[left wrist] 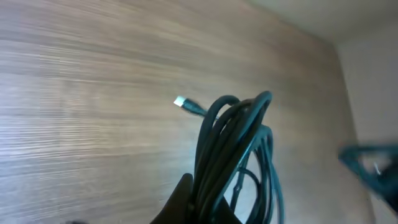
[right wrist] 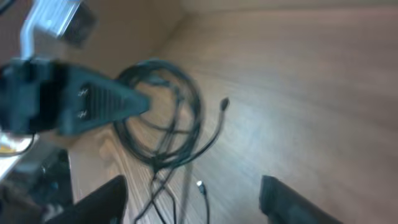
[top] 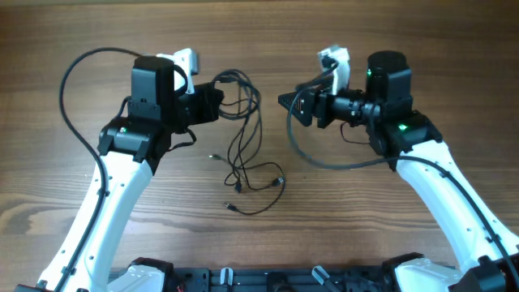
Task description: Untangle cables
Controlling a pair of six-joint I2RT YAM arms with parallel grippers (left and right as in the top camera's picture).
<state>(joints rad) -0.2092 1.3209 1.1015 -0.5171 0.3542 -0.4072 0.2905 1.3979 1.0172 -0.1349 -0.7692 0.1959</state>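
Note:
I have the cables' loops bunched together [top: 239, 91] in my left gripper, so I should move them toward my right gripper and let my right gripper pull a cable [top: 257, 100] out.
The cables [top: 243, 138] are a tangle of thin black cords hanging from my left gripper down onto the wooden table, with loose ends and small plugs near the table's middle. My left gripper [top: 217, 101] is shut on the upper loops of the bundle; in the left wrist view the looped cables [left wrist: 233, 155] rise from between the fingers [left wrist: 202, 208], and a silvery plug [left wrist: 180, 102] lies beyond. My right gripper [top: 285, 101] is open and empty, to the right of the bundle. The right wrist view shows the cable loops [right wrist: 165, 118] and a silvery plug [right wrist: 199, 185] between its spread fingers [right wrist: 193, 199].
The thicker black robot cable [top: 324, 158] loops over the table and over the right arm. Another [top: 77, 69] arcs over the left arm. The wooden table [top: 389, 49] stretches around.

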